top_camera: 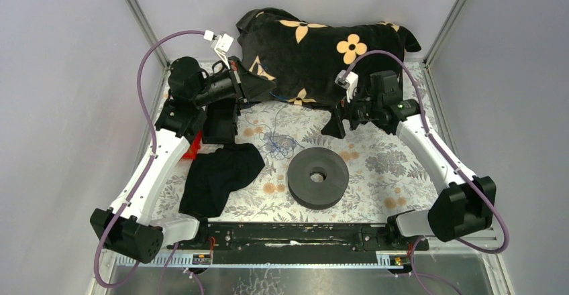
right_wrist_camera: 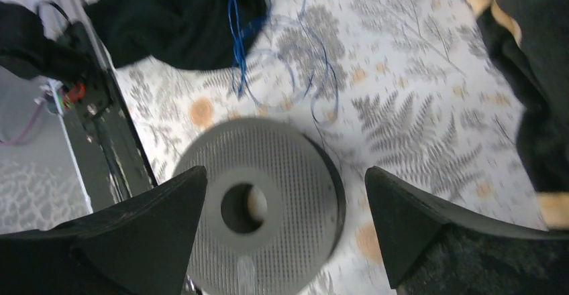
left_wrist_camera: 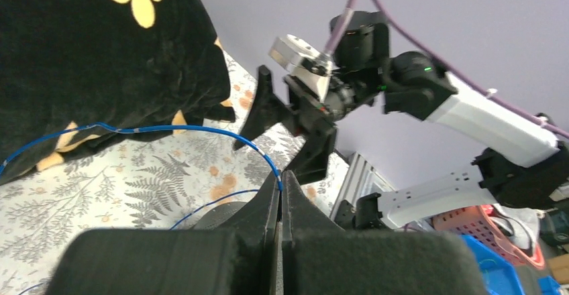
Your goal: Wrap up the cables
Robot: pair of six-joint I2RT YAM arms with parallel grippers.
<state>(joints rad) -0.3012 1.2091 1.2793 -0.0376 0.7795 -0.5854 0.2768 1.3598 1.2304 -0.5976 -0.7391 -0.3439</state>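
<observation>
The loose loops (top_camera: 279, 145) of the blue cable (top_camera: 279, 98) lie across each other. I expect the blue cable to come up in a hanging, tangled heap when I lift it.
The cables are thin blue wires lying in a loose tangle (top_camera: 278, 144) on the fern-print table, just behind the black disc spool (top_camera: 318, 177). My left gripper (top_camera: 265, 92) hangs at the back left, by the flowered cloth. In the left wrist view this gripper (left_wrist_camera: 280, 178) is shut on one blue cable (left_wrist_camera: 168, 129), which arcs away left from its tips. My right gripper (top_camera: 339, 115) is open above the table behind the spool. In its own view the right gripper (right_wrist_camera: 285, 174) stands wide over the spool (right_wrist_camera: 262, 208), holding nothing, with the cable tangle (right_wrist_camera: 235, 40) beyond.
A black cloth with yellow flowers (top_camera: 315, 53) is heaped across the back. A plain black cloth (top_camera: 221, 174) lies front left, beside the cable tangle. A red object (top_camera: 193, 149) shows beside the left arm. A black rail (top_camera: 295, 234) runs along the near edge.
</observation>
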